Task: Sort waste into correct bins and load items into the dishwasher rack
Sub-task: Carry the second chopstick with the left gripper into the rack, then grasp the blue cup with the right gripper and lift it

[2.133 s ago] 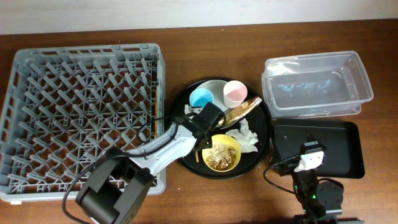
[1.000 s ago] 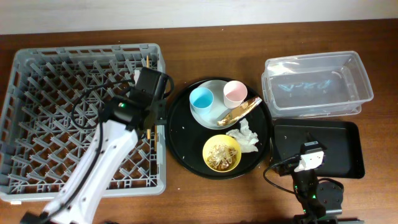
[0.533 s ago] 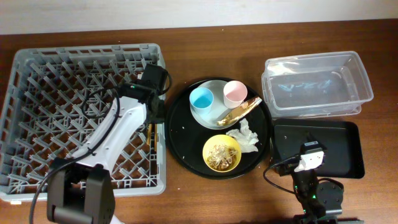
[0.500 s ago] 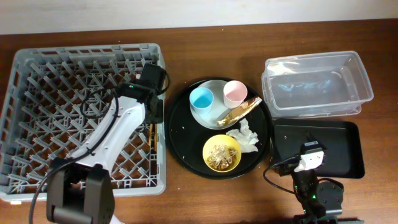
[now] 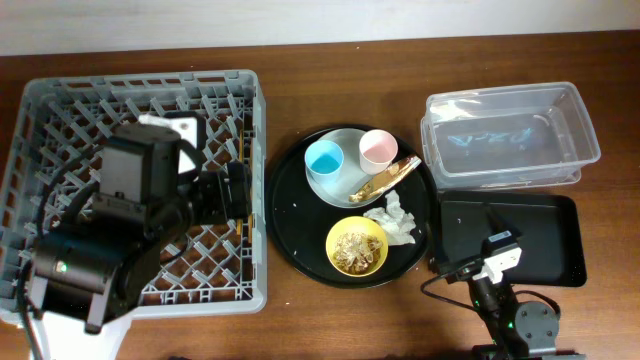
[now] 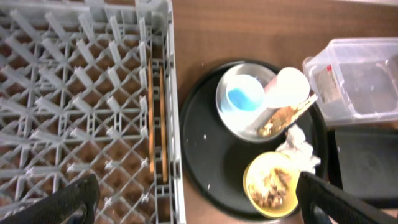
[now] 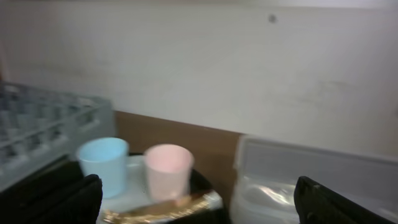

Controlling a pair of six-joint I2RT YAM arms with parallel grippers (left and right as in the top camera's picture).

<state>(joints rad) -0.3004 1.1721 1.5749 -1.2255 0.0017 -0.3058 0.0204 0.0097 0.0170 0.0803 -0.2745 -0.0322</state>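
The blue cup (image 5: pixel 324 161) stands opening up on the plate, so my right gripper should take the cup's rim (image 5: pixel 307 160) and offer the cup's base to my left gripper for loading.
The chopsticks (image 6: pixel 157 118) lie flat in the dishwasher rack (image 5: pixel 60 120), along its right wall. My left gripper (image 6: pixel 199 208) hangs high above that wall, open and empty; its arm (image 5: pixel 140 210) covers much of the rack from overhead. On the round black tray (image 5: pixel 290 200) the plate (image 5: pixel 345 175) carries the blue cup (image 5: pixel 324 157), the pink cup (image 5: pixel 378 150) and the gold wrapper (image 5: pixel 385 178). The yellow bowl (image 5: pixel 356 246) holds food scraps, and the white napkin (image 5: pixel 398 218) lies beside it. My right gripper (image 7: pixel 199 205) is open and empty, low at the table's front, facing the cups.
The clear tub (image 5: pixel 510 135) stands at the back right, with the flat black tray (image 5: pixel 540 235) in front of it. My right arm (image 5: pixel 495 265) sits at that tray's front left corner. Bare wooden table (image 5: pixel 330 80) lies behind the round tray.
My left gripper has opened and let go of the chopsticks, which now rest in the rack. The left arm has lifted up and drawn back to the left. The right arm has barely shifted.
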